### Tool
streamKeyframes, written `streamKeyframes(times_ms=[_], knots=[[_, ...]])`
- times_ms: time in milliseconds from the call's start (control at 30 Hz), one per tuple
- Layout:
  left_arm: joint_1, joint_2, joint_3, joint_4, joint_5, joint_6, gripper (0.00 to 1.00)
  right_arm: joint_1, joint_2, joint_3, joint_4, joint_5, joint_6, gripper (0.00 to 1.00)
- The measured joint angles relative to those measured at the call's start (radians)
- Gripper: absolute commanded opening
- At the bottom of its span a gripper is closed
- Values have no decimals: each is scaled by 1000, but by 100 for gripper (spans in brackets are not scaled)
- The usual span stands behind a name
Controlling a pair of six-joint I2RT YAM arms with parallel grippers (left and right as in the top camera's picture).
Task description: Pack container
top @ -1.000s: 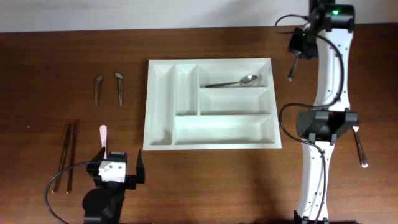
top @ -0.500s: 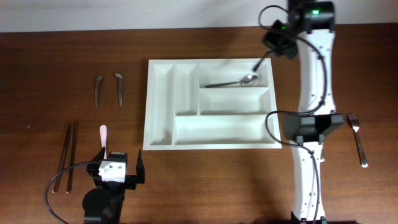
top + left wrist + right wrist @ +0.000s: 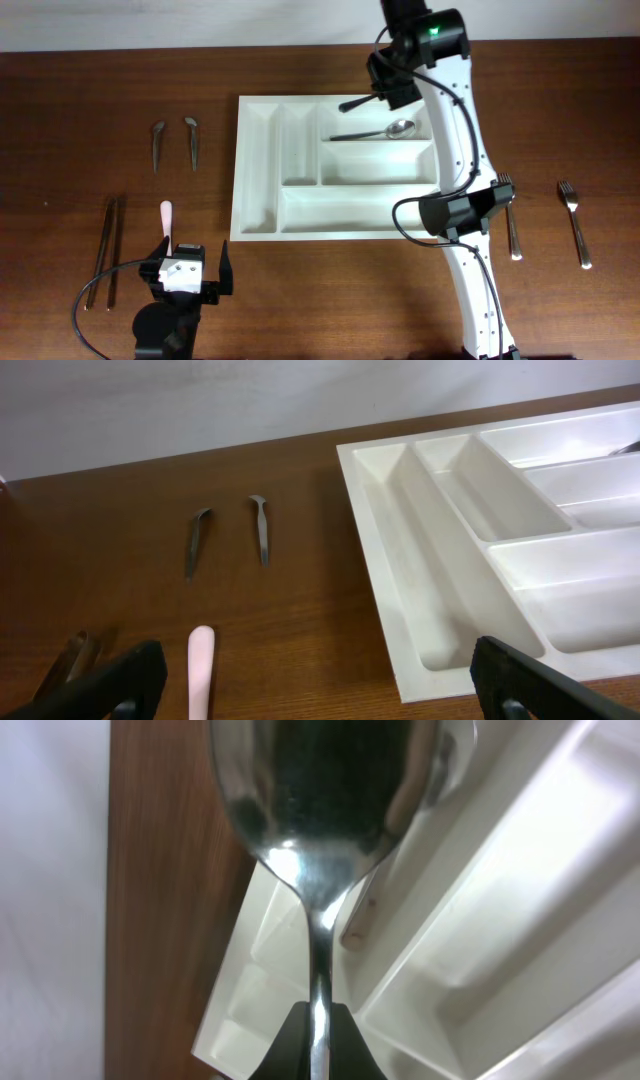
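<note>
My right gripper should keep lowering the held spoon (image 3: pixel 322 870) until it is inside, because the spoon runs along the top crosswise compartment (image 3: pixel 350 118) and its bowl matches the lying spoon's bowl.
The white container (image 3: pixel 258 190) lies mid-table; it also shows in the left wrist view (image 3: pixel 385 550) and the right wrist view (image 3: pixel 520 920). One spoon (image 3: pixel 375 132) lies in its top crosswise compartment. My right gripper (image 3: pixel 385 88) is above the tray's far edge, shut on a second metal spoon (image 3: pixel 355 102). In the right wrist view the jaws (image 3: pixel 318 1040) pinch that spoon's handle, with the bowl (image 3: pixel 320 800) pointing away over the tray. My left gripper (image 3: pixel 188 262) is open and empty near the front left, and its fingers (image 3: pixel 320 695) frame the pink handle and the tray's near corner, with bare wood between.
Two small metal utensils (image 3: pixel 158 145) (image 3: pixel 192 142) lie left of the tray. Dark chopsticks (image 3: pixel 105 250) and a pink handle (image 3: pixel 166 218) lie by my left gripper. Two forks (image 3: pixel 512 220) (image 3: pixel 575 225) lie right of the tray.
My right gripper has swung left with the spoon, from beyond the tray's right side to above its far edge. The left arm has not moved.
</note>
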Motion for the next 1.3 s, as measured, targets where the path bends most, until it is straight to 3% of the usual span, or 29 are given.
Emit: streamKeyframes(times_ms=[333,900,1000,1167,1300], knots=[[0,0,0,0,0,0,99,24,11,-113,49,57,200,4],[0,0,0,0,0,0,99,24,31,-312,149,62,249,5],[0,0,0,0,0,0,99,24,33,-323,157,63,253,16],[0,0,0,0,0,0,99,24,33,-323,193,70,243,21],[0,0,0,0,0,0,99,24,33,-323,245,86,170,39]])
